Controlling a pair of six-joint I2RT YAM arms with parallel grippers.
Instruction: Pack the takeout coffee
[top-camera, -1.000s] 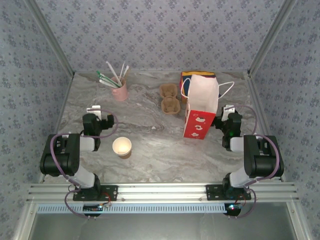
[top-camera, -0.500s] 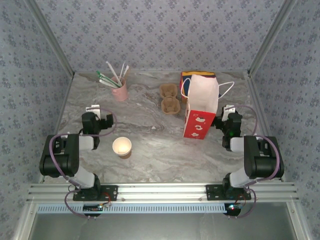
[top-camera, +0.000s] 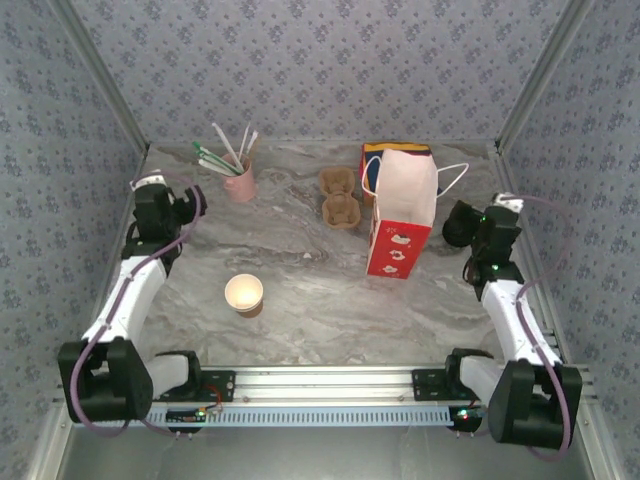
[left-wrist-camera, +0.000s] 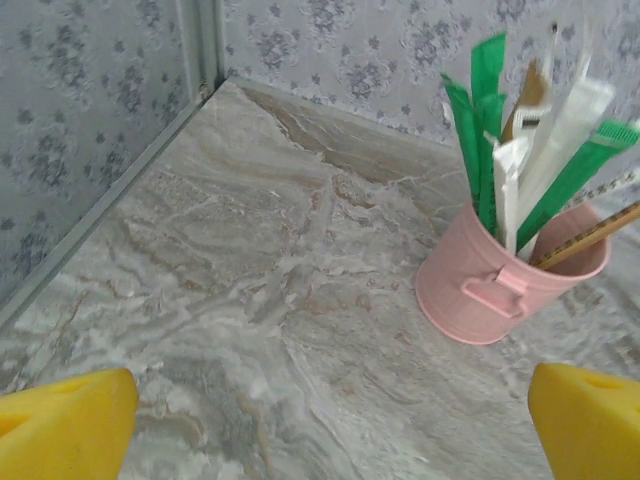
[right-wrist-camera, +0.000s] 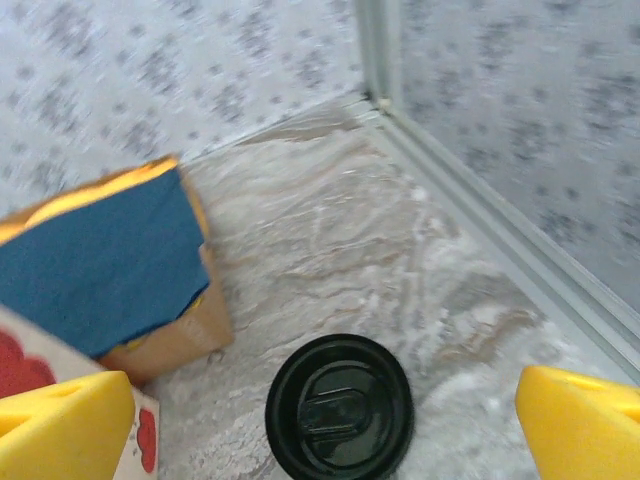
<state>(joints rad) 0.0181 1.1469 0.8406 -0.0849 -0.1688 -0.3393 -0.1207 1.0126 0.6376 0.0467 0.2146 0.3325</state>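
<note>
My open left gripper should continue to head for the cup's rim until its fingers close there, since the paper cup stands upright and clear of the pink bucket.
A loose round black lid shows from above, lying flat on the marble right of the bag; in the top view it is a dark disc. My right gripper hovers over it, open, with one yellow fingertip on each side of the lid and well apart from it. It sits beside the bag in the top view. My left gripper is open over bare marble at the far left, with nothing between its fingers.
A red and white paper bag stands open at centre right, a brown box with a blue top behind it. A cardboard cup tray, a pink bucket of straws and a lidless paper cup are on the table.
Both arms have unfolded from their tucked pose. The left gripper swung out to the far left, the right gripper moved right and back, uncovering the black lid. Both stayed open.
</note>
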